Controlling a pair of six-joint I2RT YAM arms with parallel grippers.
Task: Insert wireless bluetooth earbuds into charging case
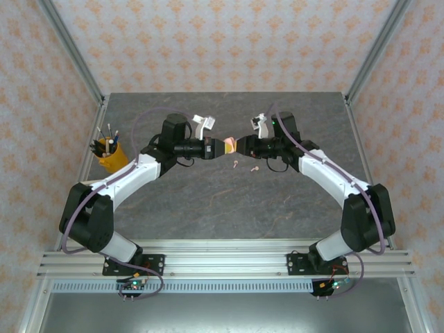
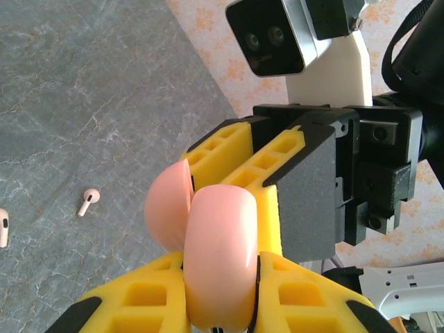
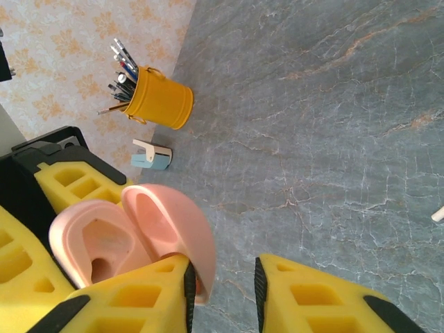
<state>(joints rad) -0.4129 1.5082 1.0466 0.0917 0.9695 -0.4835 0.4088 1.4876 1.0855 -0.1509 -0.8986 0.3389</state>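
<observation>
I should hold the case's lid (image 3: 186,218) with my right gripper while my left gripper takes hold of the base again from a slant, because the case's hollow base (image 3: 100,239) faces my right gripper instead of up.
A pale pink charging case (image 2: 220,229) is held above the table, with my left gripper (image 2: 220,277) shut on its base. Its lid (image 3: 173,225) stands open, showing the hollow base (image 3: 97,246). My right gripper (image 3: 222,288) faces it with open jaws; the lid's edge rests against its left finger and pokes into the gap. In the top view both grippers, left (image 1: 219,147) and right (image 1: 241,146), meet at the case (image 1: 229,144). Two pale pink earbuds lie on the table below, one (image 1: 236,164) beside the other (image 1: 254,167). One earbud (image 2: 88,202) appears under the case.
A yellow cup of pens (image 1: 107,152) stands at the table's left side, also in the right wrist view as the pen cup (image 3: 158,100). A small white and blue object (image 3: 152,156) lies near it. The grey tabletop (image 1: 229,201) is bounded by patterned walls.
</observation>
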